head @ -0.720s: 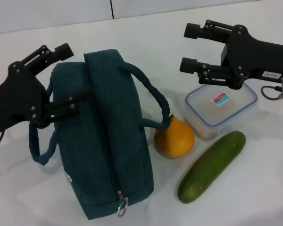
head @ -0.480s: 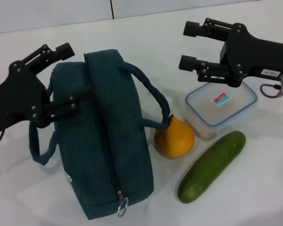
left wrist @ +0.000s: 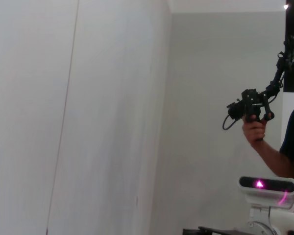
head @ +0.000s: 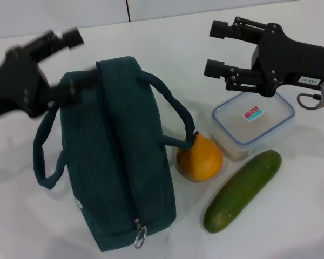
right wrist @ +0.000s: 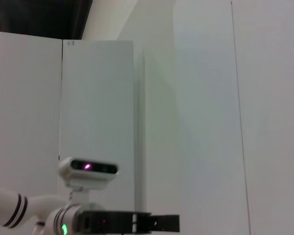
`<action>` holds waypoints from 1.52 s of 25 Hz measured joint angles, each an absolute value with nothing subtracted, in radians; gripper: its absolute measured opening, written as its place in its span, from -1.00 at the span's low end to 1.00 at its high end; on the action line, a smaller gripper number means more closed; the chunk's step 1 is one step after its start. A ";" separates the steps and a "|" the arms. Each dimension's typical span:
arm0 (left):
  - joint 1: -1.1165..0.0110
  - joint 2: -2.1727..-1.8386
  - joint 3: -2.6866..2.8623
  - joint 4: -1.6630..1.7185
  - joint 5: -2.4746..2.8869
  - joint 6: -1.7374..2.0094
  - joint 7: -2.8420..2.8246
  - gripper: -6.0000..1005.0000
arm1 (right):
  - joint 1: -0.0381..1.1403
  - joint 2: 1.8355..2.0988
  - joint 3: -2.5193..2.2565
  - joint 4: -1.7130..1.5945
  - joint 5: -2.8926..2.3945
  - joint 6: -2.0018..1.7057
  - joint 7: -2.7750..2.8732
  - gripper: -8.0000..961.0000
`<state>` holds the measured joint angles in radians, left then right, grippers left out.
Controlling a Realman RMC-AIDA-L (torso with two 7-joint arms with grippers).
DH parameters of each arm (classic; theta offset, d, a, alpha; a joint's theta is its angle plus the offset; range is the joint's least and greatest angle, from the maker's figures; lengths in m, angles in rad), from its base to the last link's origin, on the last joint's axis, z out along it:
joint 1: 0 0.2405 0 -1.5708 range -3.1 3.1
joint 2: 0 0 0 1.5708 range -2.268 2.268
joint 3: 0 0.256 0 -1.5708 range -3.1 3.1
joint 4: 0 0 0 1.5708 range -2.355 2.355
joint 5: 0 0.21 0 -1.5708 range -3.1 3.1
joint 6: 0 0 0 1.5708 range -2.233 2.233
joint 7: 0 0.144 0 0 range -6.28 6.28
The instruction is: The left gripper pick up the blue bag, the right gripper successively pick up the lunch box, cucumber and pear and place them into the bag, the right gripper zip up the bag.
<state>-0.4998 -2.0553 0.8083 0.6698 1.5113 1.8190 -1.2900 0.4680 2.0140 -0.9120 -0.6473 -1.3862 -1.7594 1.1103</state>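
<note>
The blue bag's far corner (head: pixel 80 76) is far below my left gripper, which hovers over it. I should move the gripper back, bring it down and grip the bag's side panel (head: pixel 68 132) by the handle.
The blue bag (head: pixel 119 162) lies on the white table, unzipped, with its silver ring pull (head: pixel 140 236) at the near end. My left gripper (head: pixel 75 59) is open and blurred at the bag's far left corner, above the left handle (head: pixel 42 156). My right gripper (head: pixel 216 47) is open and hovers beyond the lunch box (head: pixel 254 124), holding nothing. The pear (head: pixel 200 157) stands against the bag's right handle (head: pixel 173 108). The cucumber (head: pixel 243 190) lies at an angle in front of the lunch box. Neither wrist view shows the table.
A white wall with a dark seam (head: pixel 128 9) rises behind the table. Bare tabletop (head: pixel 291 226) lies to the right of the cucumber. The wrist views show walls, the robot's other arm with its wrist camera (right wrist: pixel 88 169), and a person's hand holding a black device (left wrist: pixel 252 110).
My left gripper has swung up and away from the bag's top toward its far left corner. The right gripper has drifted slightly farther from the lunch box.
</note>
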 joint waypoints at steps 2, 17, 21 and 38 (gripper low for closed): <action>-0.512 -2.047 0.810 0.747 1.525 1.804 -1.401 0.76 | 0.469 2.014 -0.913 -0.647 -1.385 -1.759 1.110 0.53; -0.471 -2.058 0.822 1.258 1.800 1.775 -2.044 0.74 | 0.481 2.004 -0.910 -0.660 -1.385 -1.723 1.152 0.53; -0.442 -2.059 0.842 1.296 1.876 1.804 -2.122 0.73 | 0.500 2.000 -0.910 -0.661 -1.390 -1.719 1.169 0.53; -0.334 -2.084 0.830 1.425 1.842 1.804 -2.152 0.72 | 0.543 2.006 -0.919 -0.661 -1.407 -1.671 1.176 0.52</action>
